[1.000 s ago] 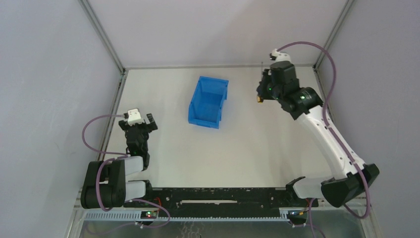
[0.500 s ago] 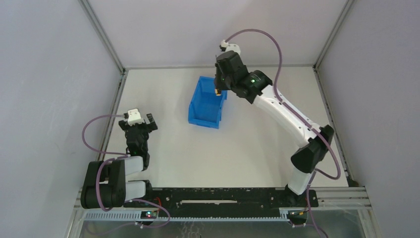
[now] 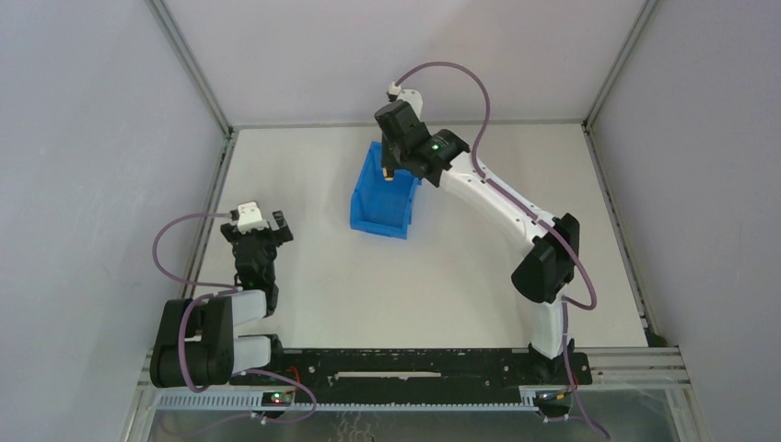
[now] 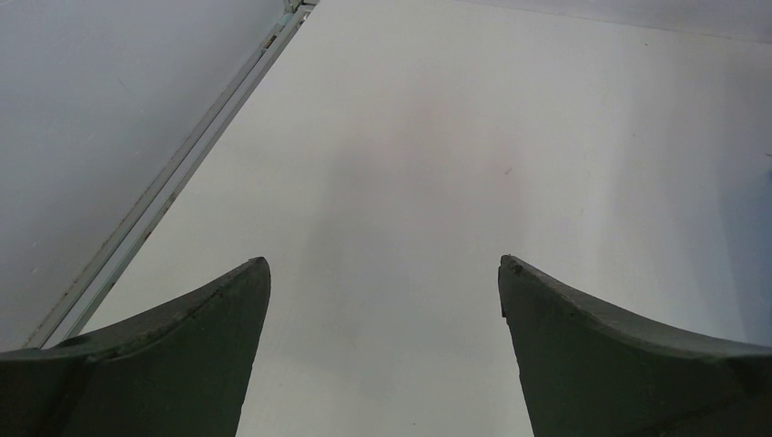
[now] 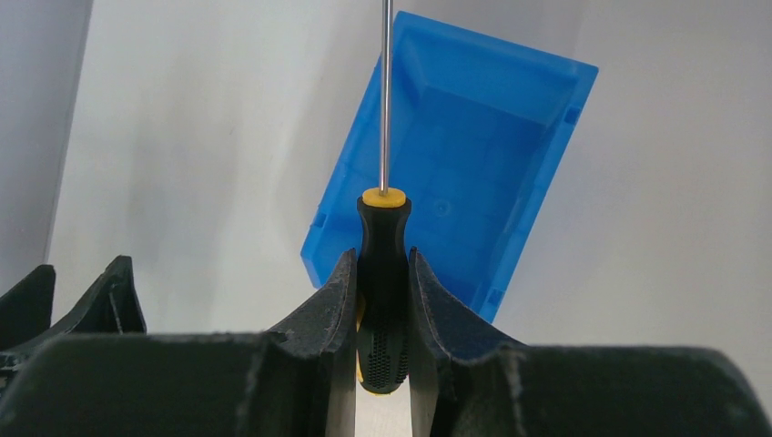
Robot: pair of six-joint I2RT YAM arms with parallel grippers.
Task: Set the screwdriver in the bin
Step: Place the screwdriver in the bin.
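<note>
The screwdriver's shaft (image 5: 385,105) runs along the length of the empty blue bin, so I should keep lowering the screwdriver with my right gripper until its handle gets close to the bin's bottom (image 3: 382,200).
The blue bin (image 3: 383,204) stands open-topped on the white table, back centre. My right gripper (image 3: 390,171) hovers over the bin's far end, shut on the screwdriver (image 3: 389,174). In the right wrist view the screwdriver (image 5: 383,238) has a black handle with a yellow collar, clamped between both fingers (image 5: 339,289), and its thin metal shaft points out over the bin (image 5: 482,155) below. My left gripper (image 3: 265,221) rests at the left of the table, well apart from the bin. It is open, and in the left wrist view the left gripper (image 4: 384,266) has only bare table between its fingers.
A metal frame rail (image 3: 221,175) runs along the table's left edge beside my left arm. Grey walls close in the back and both sides. The black arm-base rail (image 3: 405,364) lies along the near edge.
My right arm swung left from the table's back right to above the bin, carrying the screwdriver. The left arm stayed still.
</note>
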